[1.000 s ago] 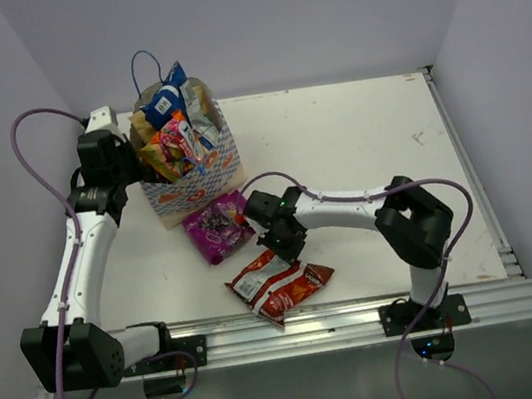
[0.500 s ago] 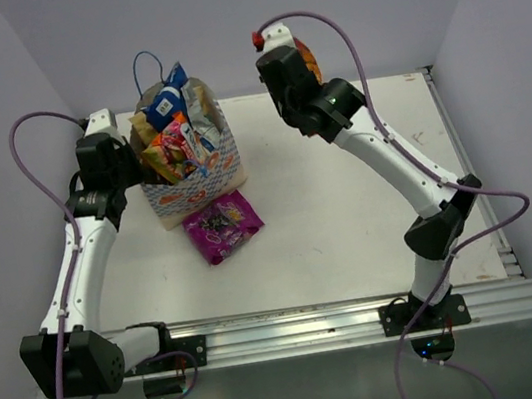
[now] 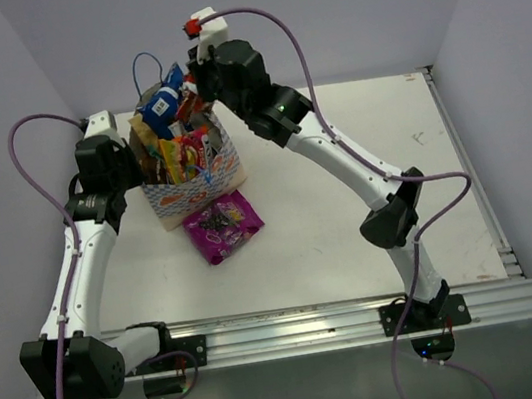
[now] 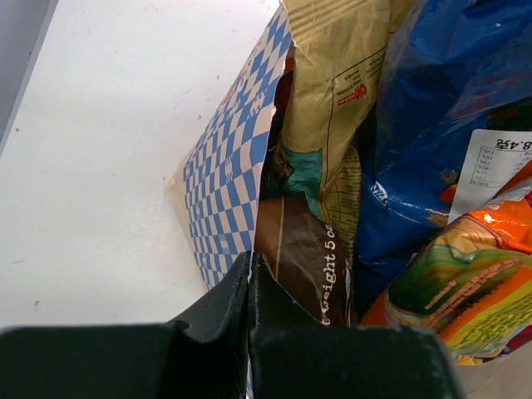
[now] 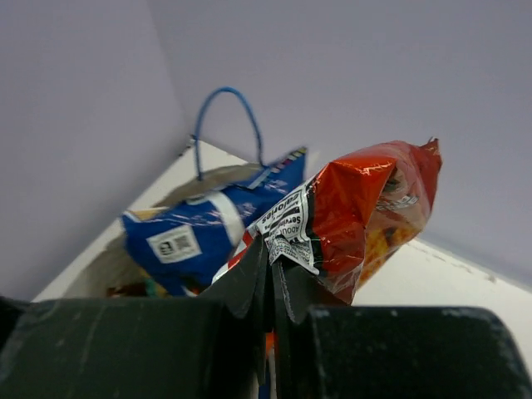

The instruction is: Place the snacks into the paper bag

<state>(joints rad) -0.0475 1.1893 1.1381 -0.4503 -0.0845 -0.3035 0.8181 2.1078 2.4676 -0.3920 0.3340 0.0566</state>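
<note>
The silver-red chips packet hangs by the bag's far edge [image 3: 193, 98] next to the blue-white packet, so the robot's right gripper should move it back toward its base, over the yellow-red candy packet [image 3: 184, 156].
The paper bag [image 3: 204, 181] stands at the back left, stuffed with snacks: a blue-white packet [image 3: 166, 101], a yellow-red candy packet [image 3: 183, 154] and others. My left gripper [image 3: 136, 167] is shut on the bag's left rim; in the left wrist view its jaws [image 4: 249, 270] pinch the checkered wall [image 4: 229, 179] beside a brown packet [image 4: 306, 259], a tan packet [image 4: 332, 75] and a blue packet [image 4: 432, 125]. My right gripper [image 3: 197, 81] hangs over the bag's mouth, shut on a silver-red chips packet [image 5: 374, 208] by its corner [image 5: 273, 258]. A purple packet [image 3: 221, 225] lies on the table in front of the bag.
The bag's blue cord handle [image 3: 143, 72] sticks up at the back, also seen in the right wrist view [image 5: 224, 125]. Grey walls close in the table at the left, back and right. The white table [image 3: 359, 144] stretches right of the bag.
My right gripper took the silver-red chips packet from the table's front, lifted it to the back and then swung left over the bag. The left gripper has stayed on the bag's rim.
</note>
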